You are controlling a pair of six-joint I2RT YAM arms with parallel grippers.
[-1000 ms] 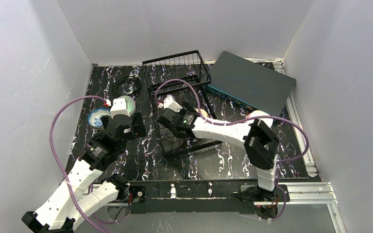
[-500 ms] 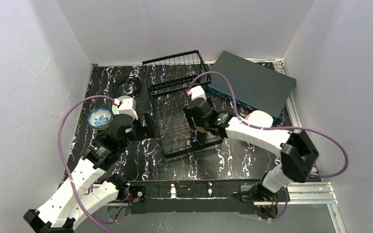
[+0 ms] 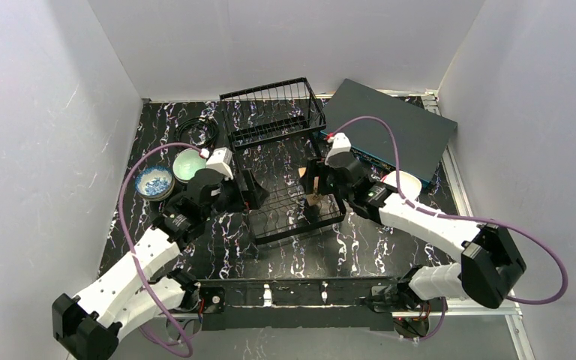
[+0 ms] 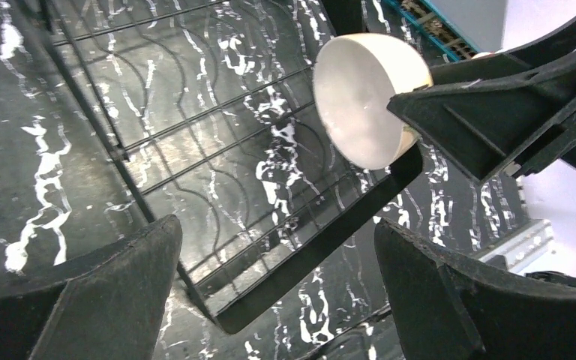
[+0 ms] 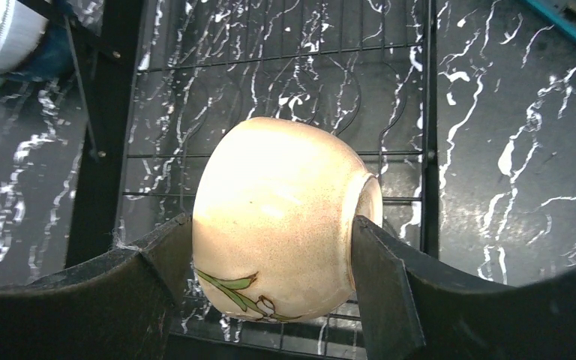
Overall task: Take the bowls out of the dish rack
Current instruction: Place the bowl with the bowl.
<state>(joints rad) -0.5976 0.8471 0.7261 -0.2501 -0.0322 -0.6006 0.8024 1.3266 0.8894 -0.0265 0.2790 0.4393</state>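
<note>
I go on moving my left gripper toward the bowl's free rim (image 4: 335, 145) before closing it there, because the beige bowl's opening (image 4: 358, 105) faces the gripper's spread fingers.
The black wire dish rack (image 3: 292, 214) lies mid-table with its raised basket tier (image 3: 274, 105) at the far end. My right gripper (image 3: 315, 187) is shut on a beige bowl with a leaf drawing (image 5: 285, 210), held on its side just above the rack's tray (image 5: 270, 82). The right gripper (image 5: 270, 262) clamps the bowl's rim and foot. My left gripper (image 3: 251, 191) is open and empty at the rack's left edge. In the left wrist view the left gripper (image 4: 277, 285) faces the bowl (image 4: 364, 97) over the tray (image 4: 217, 150).
A blue-and-white bowl (image 3: 154, 181) and a pale green bowl (image 3: 190, 163) stand on the table left of the rack. A white bowl (image 3: 403, 182) stands on the right. A flat dark grey box (image 3: 390, 127) lies at the back right, a black cable coil (image 3: 199, 131) at the back left.
My right gripper has swung right across the rack and now holds the beige bowl. My left gripper has moved right to the rack's left edge, uncovering the pale green bowl.
</note>
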